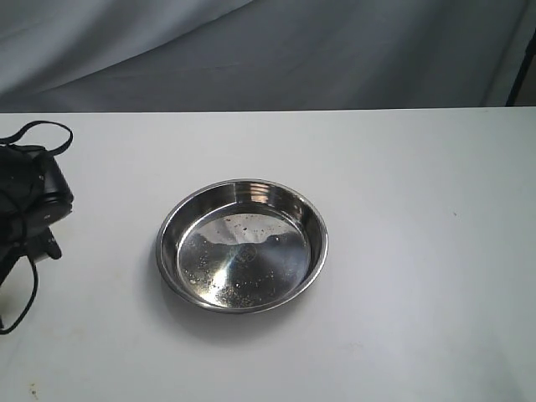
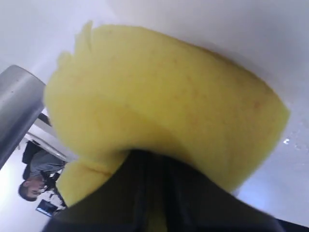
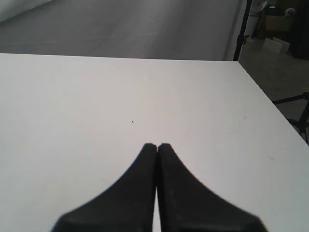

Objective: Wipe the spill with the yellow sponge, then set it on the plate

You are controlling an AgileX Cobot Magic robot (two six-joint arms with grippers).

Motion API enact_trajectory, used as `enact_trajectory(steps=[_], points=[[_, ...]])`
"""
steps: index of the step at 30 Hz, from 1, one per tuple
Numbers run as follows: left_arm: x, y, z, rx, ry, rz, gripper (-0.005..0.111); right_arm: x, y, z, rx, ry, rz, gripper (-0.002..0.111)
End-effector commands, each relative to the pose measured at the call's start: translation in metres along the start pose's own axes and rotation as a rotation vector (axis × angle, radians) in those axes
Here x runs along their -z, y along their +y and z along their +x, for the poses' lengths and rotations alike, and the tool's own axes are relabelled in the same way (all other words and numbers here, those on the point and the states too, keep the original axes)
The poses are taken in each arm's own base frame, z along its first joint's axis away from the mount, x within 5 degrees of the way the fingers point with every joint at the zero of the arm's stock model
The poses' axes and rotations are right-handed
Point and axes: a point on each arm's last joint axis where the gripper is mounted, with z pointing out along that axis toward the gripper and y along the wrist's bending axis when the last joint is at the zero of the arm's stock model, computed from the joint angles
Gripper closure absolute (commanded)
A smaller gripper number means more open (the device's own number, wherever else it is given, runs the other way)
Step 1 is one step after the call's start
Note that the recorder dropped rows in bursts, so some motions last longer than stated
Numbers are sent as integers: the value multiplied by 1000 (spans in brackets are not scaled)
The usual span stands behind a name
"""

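Brown spots of the spill (image 1: 33,390) are next to the yellow sponge, so my left gripper should wipe the sponge back toward these spots before it goes to the plate.
The yellow sponge (image 2: 159,101) fills the left wrist view, squeezed and folded where my left gripper (image 2: 152,162) is shut on it. In the exterior view only that arm's black body (image 1: 38,201) shows at the table's left edge; its fingers and the sponge are out of sight there. The plate (image 1: 172,218), round and shiny steel with a speckled bottom, sits empty in the middle of the table, well to the right of that arm. My right gripper (image 3: 157,145) is shut on nothing over bare white tabletop. The spill shows as small wet drops beside the sponge in the left wrist view.
Black cables (image 1: 21,276) hang around the left arm at the table's left edge. A dark grey backdrop (image 1: 268,50) runs behind the table's far edge. A black stand (image 3: 239,29) rises past the table's far corner in the right wrist view.
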Motion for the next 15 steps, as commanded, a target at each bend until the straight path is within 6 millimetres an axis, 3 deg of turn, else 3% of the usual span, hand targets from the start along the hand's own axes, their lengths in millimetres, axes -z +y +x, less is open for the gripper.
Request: enact_trajectory(steps=[1,10,15], points=[[-8,-5,8,-118,39,-29,107,0,0,1,8,-4,8,108],[-9,-16,10,-308,47,47,107,0,0,1,8,-4,8,108],[1,-28,5,-378,28,51,107,0,0,1,8,-4,8,108]])
